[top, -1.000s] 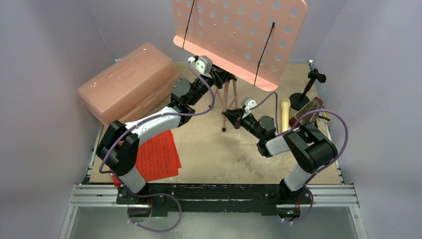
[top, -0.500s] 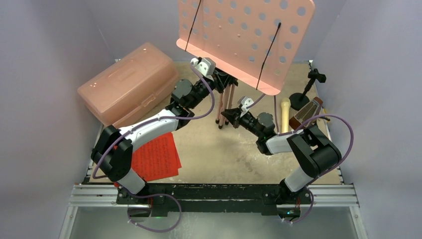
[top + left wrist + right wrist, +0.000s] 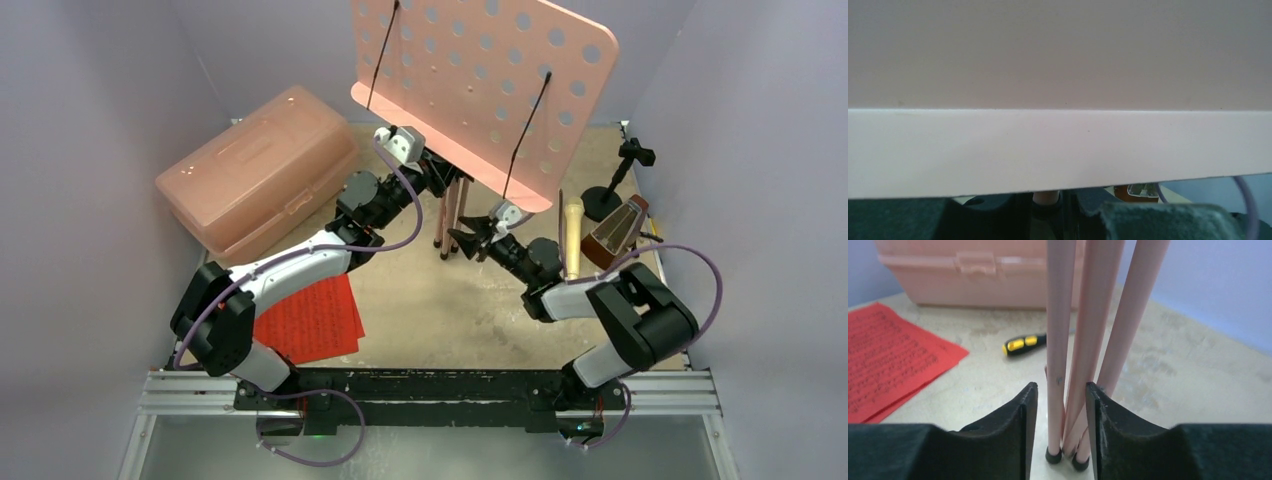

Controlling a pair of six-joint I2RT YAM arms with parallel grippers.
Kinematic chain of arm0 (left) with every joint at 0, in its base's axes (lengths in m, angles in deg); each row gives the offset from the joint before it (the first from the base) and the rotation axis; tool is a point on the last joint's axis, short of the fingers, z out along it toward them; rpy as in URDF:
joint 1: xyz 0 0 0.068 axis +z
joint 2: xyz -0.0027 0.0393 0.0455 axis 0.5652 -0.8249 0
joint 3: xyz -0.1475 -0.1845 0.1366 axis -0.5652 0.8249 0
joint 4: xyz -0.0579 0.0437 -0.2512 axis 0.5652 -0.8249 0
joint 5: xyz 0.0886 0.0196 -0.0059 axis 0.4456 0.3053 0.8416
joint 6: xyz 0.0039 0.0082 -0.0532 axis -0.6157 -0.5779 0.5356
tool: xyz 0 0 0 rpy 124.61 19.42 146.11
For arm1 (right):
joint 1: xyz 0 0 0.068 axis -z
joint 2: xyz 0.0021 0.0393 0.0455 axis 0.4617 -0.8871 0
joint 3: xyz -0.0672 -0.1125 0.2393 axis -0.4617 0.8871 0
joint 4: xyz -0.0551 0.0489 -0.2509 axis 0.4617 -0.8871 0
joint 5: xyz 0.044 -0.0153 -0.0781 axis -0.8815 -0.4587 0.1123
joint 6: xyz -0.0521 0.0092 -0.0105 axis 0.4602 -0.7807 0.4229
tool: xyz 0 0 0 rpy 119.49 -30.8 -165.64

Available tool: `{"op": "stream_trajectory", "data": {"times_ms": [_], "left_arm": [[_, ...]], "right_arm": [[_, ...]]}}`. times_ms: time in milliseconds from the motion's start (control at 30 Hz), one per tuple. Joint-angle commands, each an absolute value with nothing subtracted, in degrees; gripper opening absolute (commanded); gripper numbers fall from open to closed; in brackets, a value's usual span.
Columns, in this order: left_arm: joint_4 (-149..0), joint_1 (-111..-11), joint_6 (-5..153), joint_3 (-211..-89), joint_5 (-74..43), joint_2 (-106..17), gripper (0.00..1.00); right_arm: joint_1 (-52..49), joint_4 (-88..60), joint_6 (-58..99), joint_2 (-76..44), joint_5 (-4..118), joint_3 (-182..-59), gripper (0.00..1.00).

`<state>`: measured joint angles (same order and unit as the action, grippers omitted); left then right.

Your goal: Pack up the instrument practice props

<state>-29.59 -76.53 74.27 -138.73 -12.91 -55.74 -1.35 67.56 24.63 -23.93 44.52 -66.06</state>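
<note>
The pink music stand is standing up on its folded legs. My right gripper should take hold of the legs higher above their feet and help lay the stand down flat.
The pink music stand stands upright mid-table, its perforated desk high at the back and its three legs folded together. My left gripper is shut on the shaft just under the desk. The desk's edge fills the left wrist view, with a bit of pink tube showing below it. My right gripper is open at the feet, its jaws just short of the legs. Red sheet-music pages lie front left. The cream microphone and brown metronome are at the right.
A large translucent pink lidded box sits at the back left. A small black desk stand is at the back right. A yellow-and-black screwdriver lies on the table beyond the legs, towards the box.
The stand's legs have closed in together. My right gripper, earlier shut on a leg near its foot, has opened. The desk has shifted a little towards the front.
</note>
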Motion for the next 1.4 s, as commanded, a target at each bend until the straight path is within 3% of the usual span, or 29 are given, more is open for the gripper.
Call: {"op": "stream_trajectory", "data": {"times_ms": [0,167,400,567,900,1133,1367], "left_arm": [[-30.61,-76.74,75.62,-137.48,-12.39,-53.80,0.00],[-30.55,-76.76,75.63,-137.18,-11.43,-53.49,0.00],[-31.08,-76.78,75.49,-137.44,-11.06,-52.97,0.00],[-31.23,-76.75,75.81,-137.86,-11.45,-53.29,0.00],[-30.73,-76.76,76.67,-138.13,-12.25,-53.22,0.00],[-30.34,-76.72,76.76,-138.17,-11.65,-53.31,0.00],[-29.99,-76.76,76.53,-138.60,-11.27,-53.57,0.12]], "right_arm": [[-1.59,91.36,25.64,-16.56,48.54,-65.54,0.51],[-2.04,87.37,27.04,-13.53,56.02,-65.15,0.70],[-2.42,88.86,25.99,-18.43,55.31,-69.20,0.84],[-3.04,93.55,25.14,-24.66,54.42,-72.61,0.86],[-3.44,99.73,25.53,-34.25,54.80,-77.47,0.78],[-3.44,100.45,25.09,-35.44,53.36,-77.87,0.64],[-3.48,100.90,24.20,-35.98,51.55,-78.12,0.46]]}}
